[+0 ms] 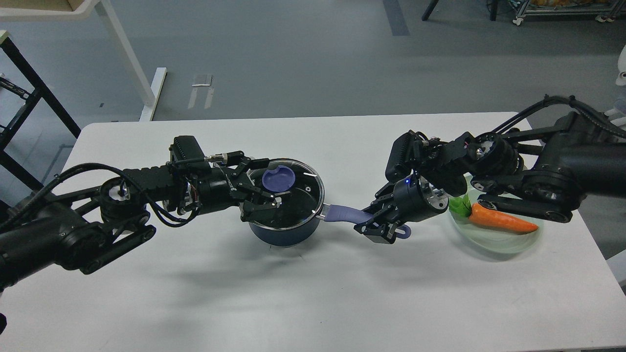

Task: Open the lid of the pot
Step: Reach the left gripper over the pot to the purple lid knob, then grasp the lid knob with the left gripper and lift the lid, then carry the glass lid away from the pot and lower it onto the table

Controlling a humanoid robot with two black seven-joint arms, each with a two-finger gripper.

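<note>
My gripper will uncover an empty navy pot [284, 237] when it lifts the glass lid off, because a plain dark inside [297, 208] shows through the lid.
The navy pot [286, 234] stands mid-table with its lavender-blue handle [342, 213] pointing right. The glass lid [307, 189] lies on the pot, its lavender-blue knob [279, 179] slightly left of centre. My left gripper [270, 184] reaches in from the left over the lid. It is open, one finger above the knob and one below it, with gaps showing to the knob. My right gripper [375, 226] is shut on the handle near its far end; the end ring [404, 232] pokes out beyond it.
A pale green plate [494, 243] with an orange carrot [499, 220] sits at the right, partly under my right arm. The white table [303, 293] ends at the far edge behind the pot.
</note>
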